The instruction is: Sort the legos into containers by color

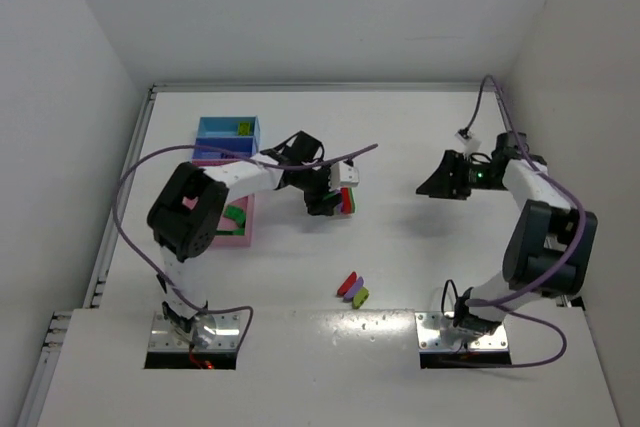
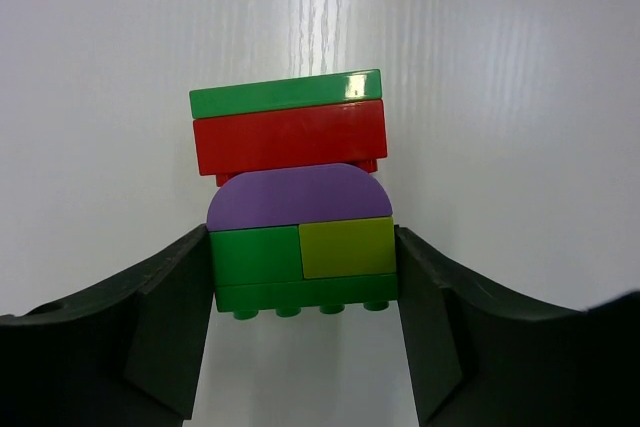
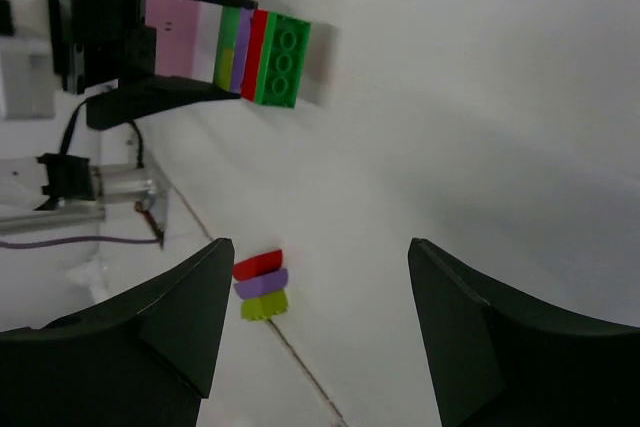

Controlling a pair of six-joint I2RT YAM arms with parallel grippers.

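The red brick is stuck to the purple brick (image 2: 300, 195) in the robot's left gripper, so the right gripper should grab the green and red end (image 2: 288, 119) and pull it off.
A stacked lego block (image 2: 300, 197) of green, red, purple and yellow-green bricks lies on its side near the table's middle (image 1: 347, 199). My left gripper (image 2: 303, 277) has both fingers pressed against the block's lower green layer, so it is shut on it. I cannot tell whether the block rests on the table or hangs just above it. The block (image 3: 262, 55) also shows in the right wrist view. My right gripper (image 1: 432, 187) hovers open and empty at the right (image 3: 320, 247). The containers (image 1: 228, 128) stand at the back left, partly hidden by the left arm.
A small stack of red, purple and yellow-green legos (image 1: 353, 289) lies near the front, also in the right wrist view (image 3: 261, 285). The pink tray (image 1: 240, 232) holds a green lego (image 1: 236, 215). A small green piece (image 1: 243, 128) sits in the light blue tray.
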